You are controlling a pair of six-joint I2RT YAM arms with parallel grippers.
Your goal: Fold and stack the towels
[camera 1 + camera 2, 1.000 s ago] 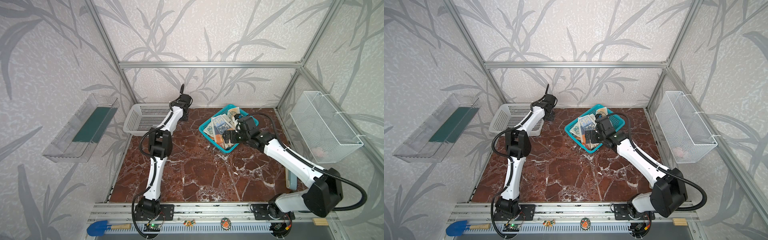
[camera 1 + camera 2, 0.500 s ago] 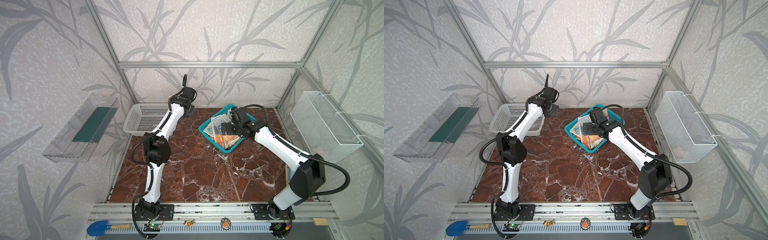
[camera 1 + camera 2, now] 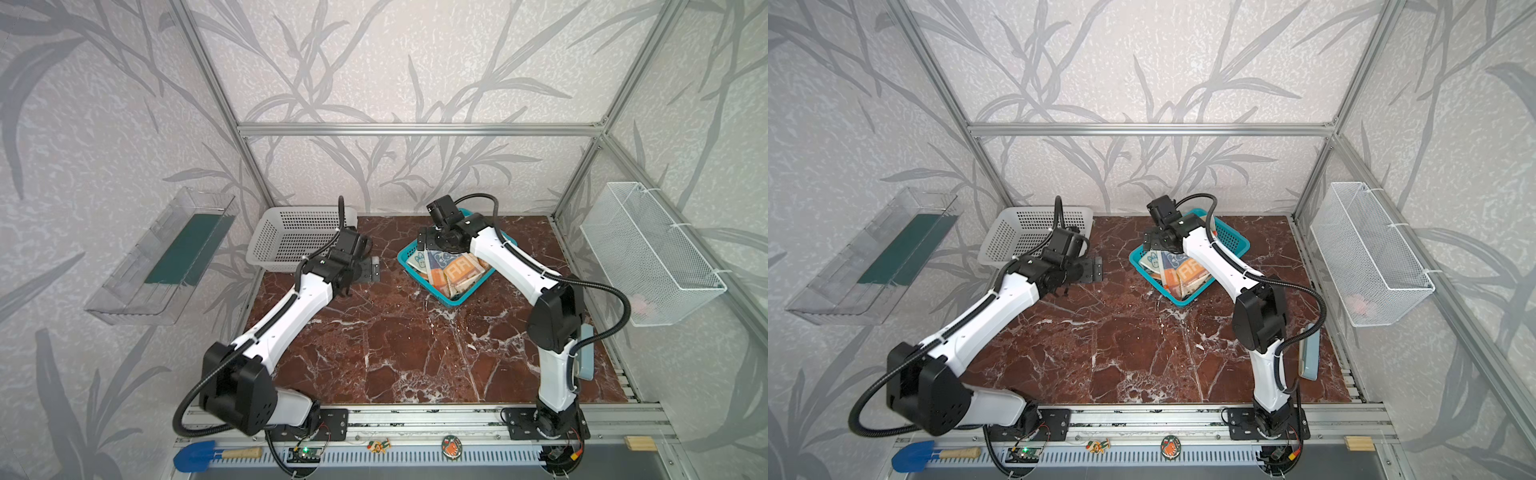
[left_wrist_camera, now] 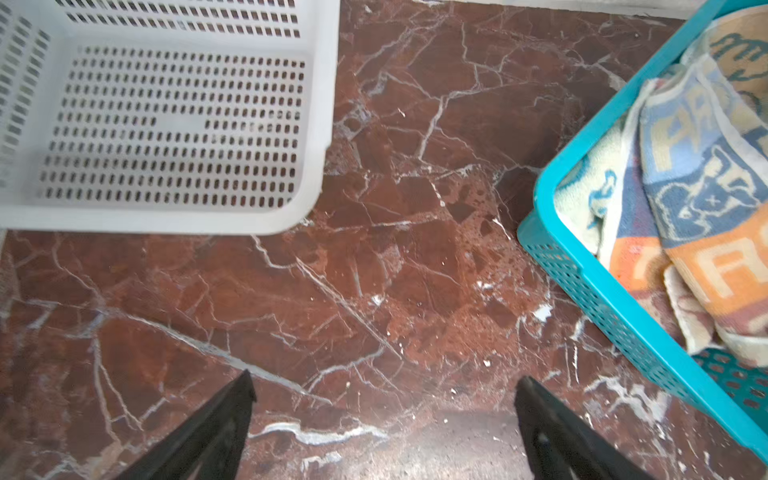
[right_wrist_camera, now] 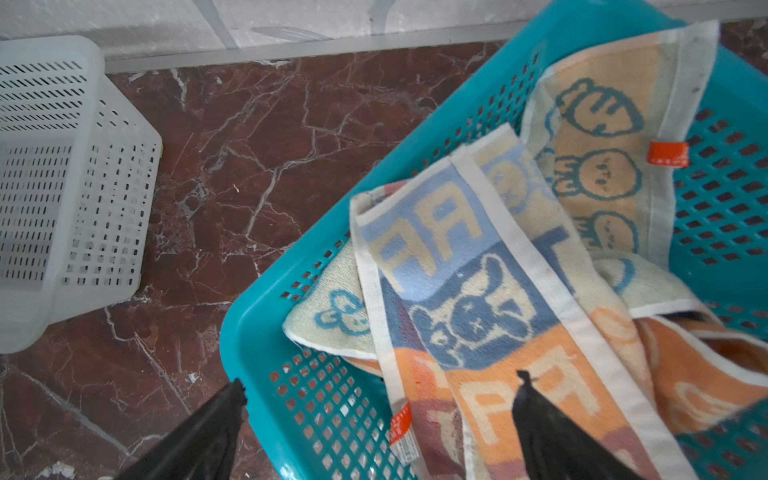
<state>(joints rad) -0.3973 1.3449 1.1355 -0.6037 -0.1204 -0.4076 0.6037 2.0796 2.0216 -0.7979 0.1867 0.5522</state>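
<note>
The teal basket (image 3: 449, 280) is crooked and crowds the folding space. Next, my right gripper takes hold of its rim (image 5: 280, 276) and moves the basket square toward the wire basket before folding.
Three rumpled towels lie heaped in a teal basket (image 3: 405, 259) (image 3: 1233, 241) at the back of the marble table. On top is the blue, orange and cream striped towel (image 5: 469, 291) (image 3: 457, 268) (image 3: 1183, 272). The cream towel with blue bunnies (image 5: 602, 166) lies behind it and the orange towel (image 5: 706, 386) beside it. My right gripper (image 5: 380, 390) (image 3: 432, 245) (image 3: 1152, 245) hangs open over the basket's corner, one finger above the striped towel, one outside the rim. My left gripper (image 4: 384, 390) (image 3: 368, 268) (image 3: 1090, 270) is open and empty over bare marble between the two baskets.
An empty white perforated basket (image 3: 266, 249) (image 4: 324, 124) (image 5: 83, 187) stands at the back left. A wire basket (image 3: 648, 249) hangs on the right wall and a clear tray (image 3: 166, 257) on the left wall. A grey-blue flat object (image 3: 586, 353) leans at the table's right edge.
My left arm has risen, bringing its gripper forward off the white basket's corner onto the marble gap. My right gripper has moved left and back over the teal basket's corner.
</note>
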